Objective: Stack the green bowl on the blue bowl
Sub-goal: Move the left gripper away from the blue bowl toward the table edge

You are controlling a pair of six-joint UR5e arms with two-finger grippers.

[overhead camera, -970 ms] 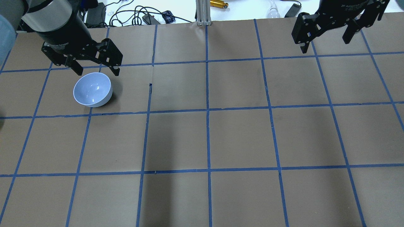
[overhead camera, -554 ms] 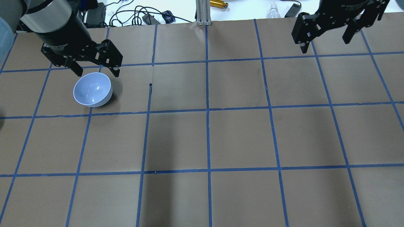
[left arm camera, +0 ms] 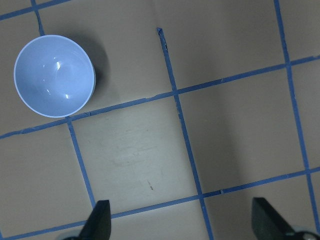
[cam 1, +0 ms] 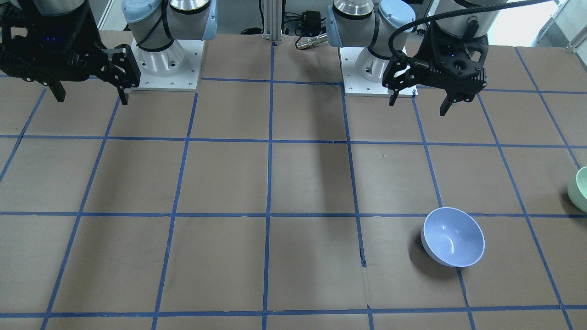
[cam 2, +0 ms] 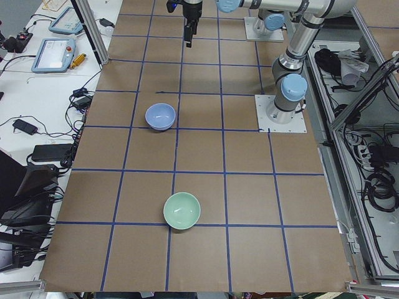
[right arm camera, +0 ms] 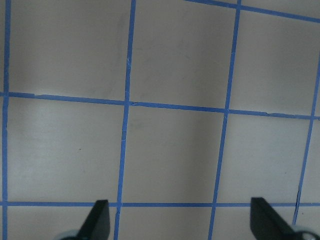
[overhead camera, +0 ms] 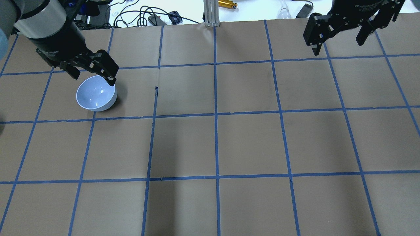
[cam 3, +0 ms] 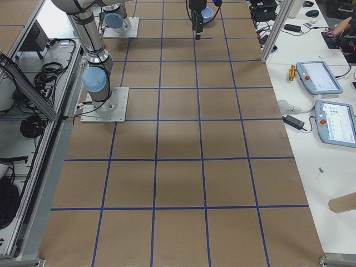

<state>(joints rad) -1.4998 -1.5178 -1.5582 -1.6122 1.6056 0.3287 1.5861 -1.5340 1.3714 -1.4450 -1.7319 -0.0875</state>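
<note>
My gripper will lower the green bowl (cam 1: 579, 190) into the blue bowl's wide opening (cam 1: 453, 236), which is open and empty, so the green bowl will nest deep inside.
The blue bowl (overhead camera: 96, 94) stands upright and empty on the left part of the table; it also shows in the front view (cam 1: 453, 236) and the left wrist view (left arm camera: 54, 75). The green bowl (cam 2: 182, 210) stands upright further toward the table's left end, cut by the edge in the front view (cam 1: 578, 189) and outside the overhead view. My left gripper (overhead camera: 93, 79) hangs open and empty high above the table, well away from the blue bowl. My right gripper (overhead camera: 338, 46) is open and empty, high at the far right (cam 1: 91, 98).
The table is brown paper (overhead camera: 249, 144) with a blue tape grid. Cables, a power brick and a pendant lie beyond its far edge (overhead camera: 154, 16). An aluminium post (overhead camera: 211, 13) stands at the middle of that edge. The two arm bases (cam 1: 165, 59) stand on the robot's side.
My left gripper has shifted left and turned a little, so its fingers now overlap the blue bowl's rim in the overhead view. The bowl and the right arm have not moved.
</note>
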